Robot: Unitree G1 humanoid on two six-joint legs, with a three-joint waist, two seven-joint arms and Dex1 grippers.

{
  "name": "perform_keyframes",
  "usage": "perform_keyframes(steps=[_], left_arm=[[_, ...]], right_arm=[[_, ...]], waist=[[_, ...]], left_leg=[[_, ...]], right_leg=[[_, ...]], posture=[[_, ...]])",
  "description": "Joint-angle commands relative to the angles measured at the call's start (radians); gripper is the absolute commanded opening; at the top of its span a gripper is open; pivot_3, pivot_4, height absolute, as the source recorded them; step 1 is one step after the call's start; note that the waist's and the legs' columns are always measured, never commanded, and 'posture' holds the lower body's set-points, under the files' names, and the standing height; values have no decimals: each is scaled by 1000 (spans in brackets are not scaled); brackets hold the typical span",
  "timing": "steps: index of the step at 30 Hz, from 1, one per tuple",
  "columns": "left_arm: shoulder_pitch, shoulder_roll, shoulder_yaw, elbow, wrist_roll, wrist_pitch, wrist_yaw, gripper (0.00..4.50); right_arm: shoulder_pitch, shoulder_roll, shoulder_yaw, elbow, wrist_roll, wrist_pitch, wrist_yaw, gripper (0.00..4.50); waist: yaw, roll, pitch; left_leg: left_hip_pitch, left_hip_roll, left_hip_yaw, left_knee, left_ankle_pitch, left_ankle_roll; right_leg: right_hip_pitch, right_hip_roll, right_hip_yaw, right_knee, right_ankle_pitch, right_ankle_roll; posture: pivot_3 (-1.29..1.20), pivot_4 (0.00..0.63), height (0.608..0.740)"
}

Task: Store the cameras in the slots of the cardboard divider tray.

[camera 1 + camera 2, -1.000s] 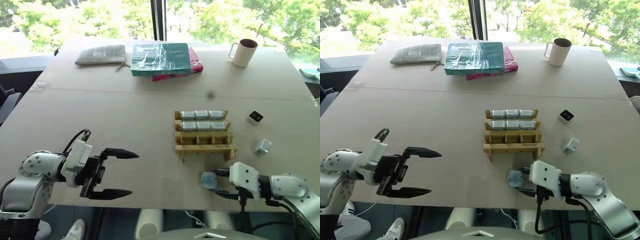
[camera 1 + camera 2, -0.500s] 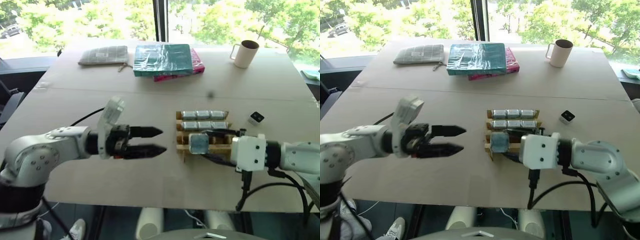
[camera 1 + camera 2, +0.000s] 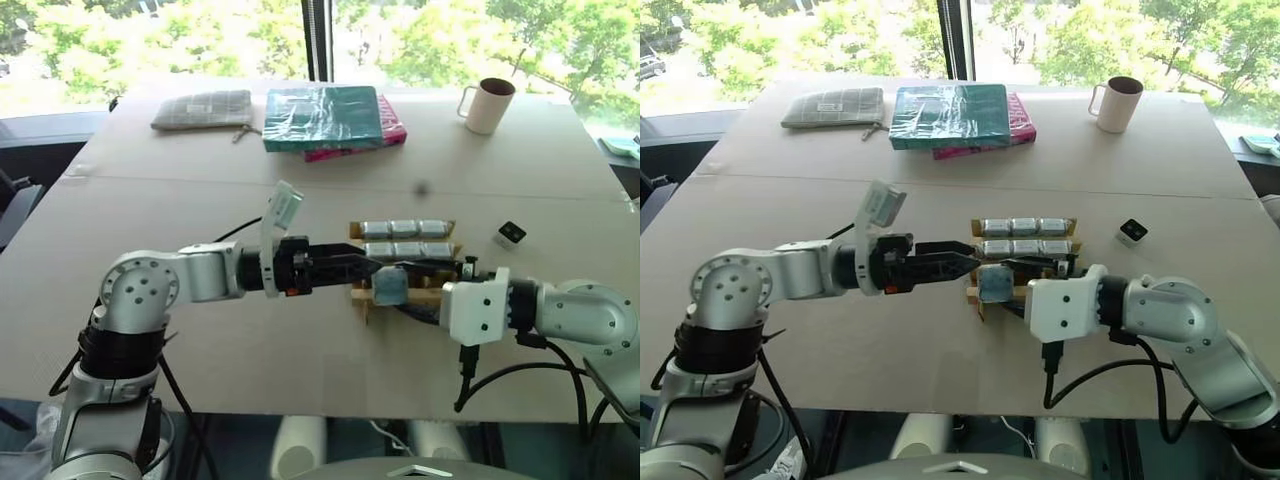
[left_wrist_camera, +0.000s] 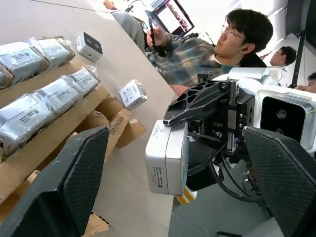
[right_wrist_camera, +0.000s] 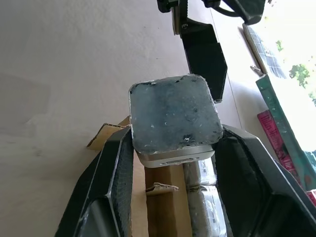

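The camera (image 3: pixel 390 286) is in my right gripper, which reaches level across the near row of slots. Next, my left gripper grabs the camera's loose end (image 4: pixel 158 160) and lowers it into the end slot.
My right gripper (image 3: pixel 395 288) is shut on a pale blue-grey camera (image 5: pixel 173 116) and holds it just above the near left corner of the cardboard divider tray (image 3: pixel 412 296). My left gripper (image 3: pixel 358 268) reaches in level from the left, open. Its fingers (image 4: pixel 81 180) stand wide on either side of the held camera without touching it. Several silver cameras (image 3: pixel 405 229) fill the tray's two far rows, and the near row's slots show bare cardboard. A white camera with a black face (image 3: pixel 511 234) lies on the table right of the tray. Another wrapped camera (image 4: pixel 133 94) lies near it.
Teal and pink books (image 3: pixel 328 118), a grey pouch (image 3: pixel 203 108) and a mug (image 3: pixel 487 104) sit along the table's far side. A seated person (image 4: pixel 217 49) shows in the left wrist view, beyond the table.
My right gripper has lifted the pale camera from near the table's front edge up to the tray's near corner. My left arm has swung right, rolling its open gripper in around that camera.
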Motion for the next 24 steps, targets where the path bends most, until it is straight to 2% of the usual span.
perform_keyframes(steps=[1, 5, 6, 8, 11, 14, 20, 21, 24], left_arm=[[-1, -20, -14, -31, 25, 4, -3, 4500], [2, -37, -39, -36, 74, 2, -22, 4500], [0, -43, -46, -37, 95, -3, -26, 4248], [-3, -55, -49, -34, 119, -3, -36, 3628], [-6, -67, -56, -36, 158, -9, -61, 2129], [-13, -88, -57, -26, 171, -4, -71, 856], [-50, -103, -40, -13, 207, -12, -129, 800], [-66, -90, -40, -5, 228, -17, -157, 800], [-126, -36, -77, 21, 352, -74, -275, 800]], right_arm=[[-11, 20, 9, -3, -23, -26, -18, 1837], [-22, 35, 18, 11, -36, -33, -18, 1837], [-25, 38, 19, 13, -38, -34, -18, 1837], [-29, 44, 19, 17, -41, -34, -16, 1837], [-36, 53, 17, 19, -40, -27, -15, 1837], [-41, 58, 17, 22, -43, -26, -14, 1837], [-48, 64, -13, 23, 27, 53, 2, 1837], [-40, 64, -31, 25, 46, 68, 1, 2934], [22, 66, -130, 35, 107, 101, -19, 4212]], waist=[[0, 0, 0], [0, 0, 0], [1, 0, 0], [0, 0, 0], [0, 0, 0], [0, 0, 0], [0, 0, 0], [1, 0, 0], [4, 0, 0]], left_leg=[[0, 0, 0, 0, 0, 0], [-1, 0, 0, 0, 0, 0], [-1, 0, 0, 0, 0, 0], [-1, 0, 0, 0, 0, 0], [-1, 0, 0, 0, 0, 0], [-1, 0, 0, 0, 0, 0], [-1, 0, 0, 0, 0, 0], [-1, 0, 0, 0, 0, 0], [-1, -1, 0, 0, 0, 0]], right_leg=[[0, 0, 0, 0, 0, 0], [0, 0, 0, 0, 1, -1], [0, 0, 0, 0, 1, -1], [0, 0, 0, 0, 1, -1], [0, 0, 0, 0, 1, -1], [0, 0, 0, 0, 1, -1], [0, 0, 0, 0, 1, -1], [0, 0, 0, 0, 1, -1], [0, 0, -1, 0, 1, -1]], posture=[[0, 150, 740], [0, 150, 740], [0, 150, 740], [0, 150, 740], [0, 150, 740], [0, 150, 740], [0, 150, 740], [0, 150, 740], [0, 150, 740]])
